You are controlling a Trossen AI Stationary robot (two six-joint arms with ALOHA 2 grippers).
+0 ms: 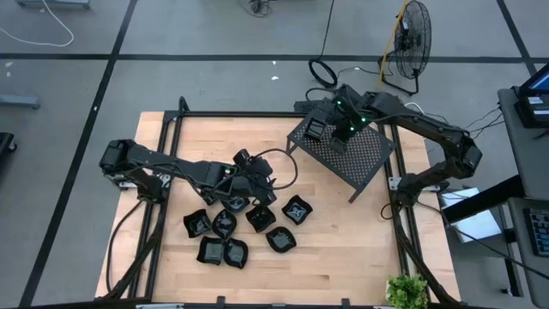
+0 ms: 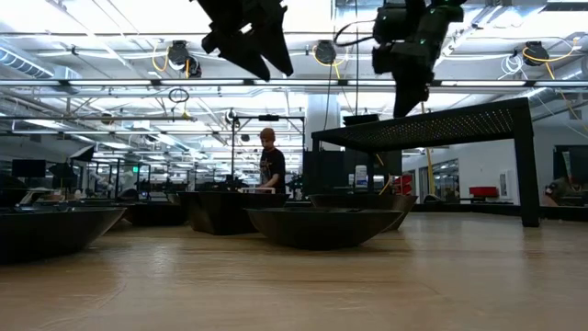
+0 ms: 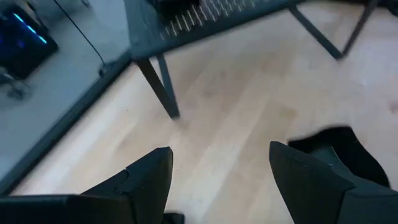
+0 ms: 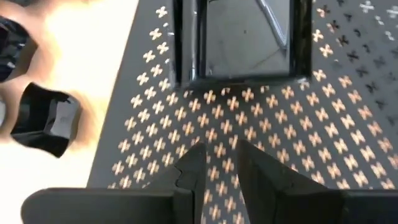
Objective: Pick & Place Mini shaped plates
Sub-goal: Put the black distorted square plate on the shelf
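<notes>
Clear wood (image 3: 217,134) is beyond the plate (image 3: 175,219) below my open left gripper. I keep lowering the open fingers until they are on either side of the plate's rim.
Several small glossy black mini plates (image 1: 260,216) lie in a loose cluster on the wooden table, each resting on its base. One square plate (image 4: 239,40) sits on top of the black perforated rack (image 1: 347,154). My right gripper (image 4: 221,155) hovers over the rack top beside that plate, its fingers a narrow gap apart with nothing between them. My left gripper (image 3: 221,162) hangs open and empty above the far edge of the cluster (image 1: 257,187), with one plate (image 3: 336,149) just beyond its finger.
The rack stands on thin legs (image 3: 163,87) at the table's far right. A dark metal frame (image 1: 171,129) borders the table. A green plant (image 1: 407,292) sits at the near right corner. A person (image 2: 269,161) stands far back in the room.
</notes>
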